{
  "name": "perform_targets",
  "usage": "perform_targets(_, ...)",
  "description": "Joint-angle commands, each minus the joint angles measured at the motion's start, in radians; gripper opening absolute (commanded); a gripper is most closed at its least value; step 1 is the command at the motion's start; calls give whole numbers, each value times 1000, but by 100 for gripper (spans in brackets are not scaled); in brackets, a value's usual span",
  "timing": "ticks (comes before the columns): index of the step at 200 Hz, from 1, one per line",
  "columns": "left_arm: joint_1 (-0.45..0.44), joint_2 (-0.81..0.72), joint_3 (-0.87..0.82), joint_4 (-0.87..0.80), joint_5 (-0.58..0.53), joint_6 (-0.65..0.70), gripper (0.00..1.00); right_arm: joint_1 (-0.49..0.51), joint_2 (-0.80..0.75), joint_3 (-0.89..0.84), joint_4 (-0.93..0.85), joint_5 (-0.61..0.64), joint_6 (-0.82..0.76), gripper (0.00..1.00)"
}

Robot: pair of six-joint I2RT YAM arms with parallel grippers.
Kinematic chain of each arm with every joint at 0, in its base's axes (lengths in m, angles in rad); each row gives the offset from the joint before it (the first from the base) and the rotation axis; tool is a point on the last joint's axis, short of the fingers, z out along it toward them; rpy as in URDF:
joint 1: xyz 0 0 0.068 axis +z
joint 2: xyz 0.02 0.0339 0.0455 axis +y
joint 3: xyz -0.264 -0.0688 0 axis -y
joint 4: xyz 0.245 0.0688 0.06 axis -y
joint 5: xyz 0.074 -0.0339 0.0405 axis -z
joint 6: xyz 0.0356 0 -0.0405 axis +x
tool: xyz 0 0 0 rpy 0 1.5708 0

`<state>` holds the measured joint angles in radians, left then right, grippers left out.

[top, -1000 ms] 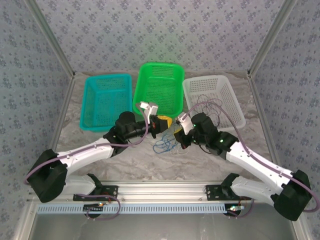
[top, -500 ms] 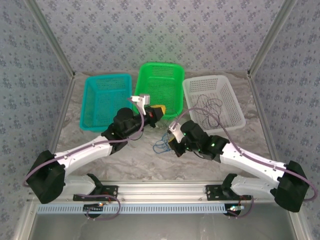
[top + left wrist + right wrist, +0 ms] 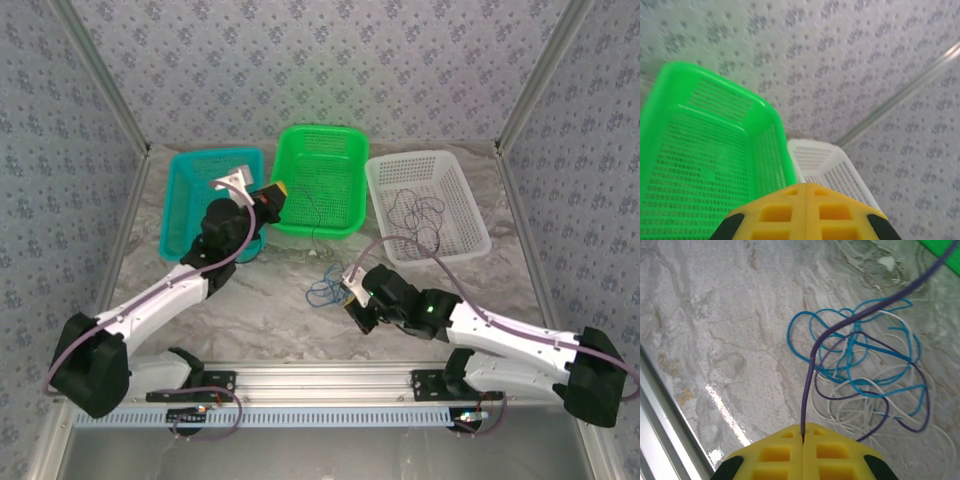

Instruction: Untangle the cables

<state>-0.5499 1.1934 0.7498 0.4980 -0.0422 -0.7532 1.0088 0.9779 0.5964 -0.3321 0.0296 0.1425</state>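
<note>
My left gripper is holding the purple cable (image 3: 910, 288) stretched with the other gripper above the tangle, so it should keep pulling until the purple loops leave the blue cable (image 3: 322, 290), then let go.
The cables lie as a loose tangle (image 3: 328, 288) on the marble table, in front of my right gripper (image 3: 352, 303). In the right wrist view a blue cable (image 3: 788, 337), a pale white cable (image 3: 840, 415) and a dark purple cable (image 3: 810, 375) loop through each other. My right gripper (image 3: 803, 432) is shut on the purple cable, which rises in a slack bend toward the upper right. My left gripper (image 3: 272, 197) is raised between the teal and green baskets, jaws shut (image 3: 806, 187). A thin dark strand (image 3: 315, 232) runs up from the tangle toward it.
Three baskets stand in a row at the back: teal (image 3: 180, 215), green (image 3: 320, 135) and white (image 3: 470, 205). A dark thin wire (image 3: 415, 215) lies coiled in the white one. Metal rails bound the table's near edge and sides.
My left gripper has swung up and left, away from the tangle to the teal basket's edge. My right gripper has drawn back toward the near edge. The purple strand is stretched out between them.
</note>
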Motion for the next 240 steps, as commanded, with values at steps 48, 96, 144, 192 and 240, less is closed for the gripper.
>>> perform_targets(48, 91, -193, -29, -69, -7, 39, 3, -92, -139, -58, -86, 59, 112, 0)
perform_targets(96, 125, -267, -15, -108, 6, 72, 3, -182, -186, 72, -217, 20, 60, 0)
perform_targets(144, 133, -290, 41, -126, 58, 104, 4, -222, -238, 258, -265, -25, 24, 0)
perform_targets(192, 133, -291, 48, -135, 81, 119, 5, -214, -208, 441, -332, -31, -46, 0)
perform_targets(240, 131, -263, 65, -217, 75, 121, 56, -223, -157, 557, -333, -4, -78, 0)
